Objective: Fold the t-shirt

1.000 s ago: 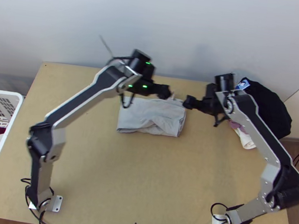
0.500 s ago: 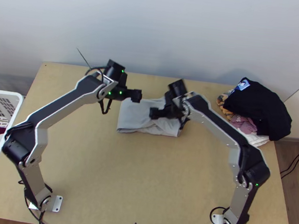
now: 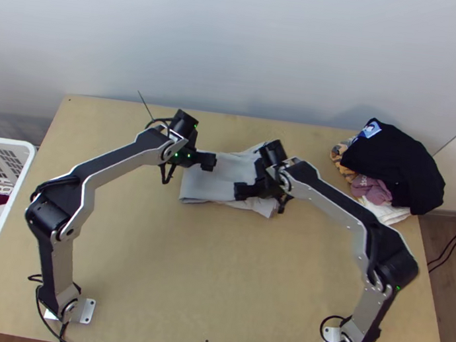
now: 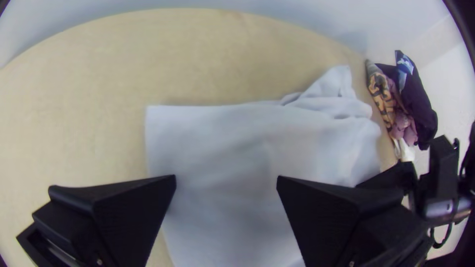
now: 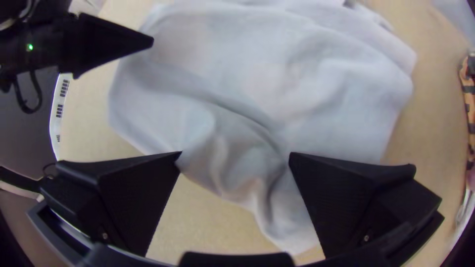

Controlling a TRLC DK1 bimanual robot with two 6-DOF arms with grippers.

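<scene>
I expect the folded light grey t-shirt (image 3: 220,180) to flop over in one bundle when I carry it, because the rumpled front edge (image 3: 257,206) is limp but layered.
The light grey t-shirt (image 3: 224,174) lies folded into a rough rectangle near the table's back middle, creased at its right end. My left gripper (image 3: 209,162) is over its left part; in the left wrist view the same gripper (image 4: 226,183) stands open above the cloth (image 4: 222,148), nothing between its fingers. Over the cloth's right front part is my right gripper (image 3: 240,190). Seen in the right wrist view, the right gripper (image 5: 235,155) is open too, with the rumpled front edge of the cloth (image 5: 237,109) below it.
A pile of clothes with a black garment (image 3: 396,158) on top lies at the table's back right corner. A white basket (image 3: 24,176) with dark clothes stands at the left. The front half of the wooden table (image 3: 209,269) is bare.
The right gripper has swung left from the cloth's right end to above it. The left one has gone left and a little toward the front. The cloth's back right corner now spreads out more.
</scene>
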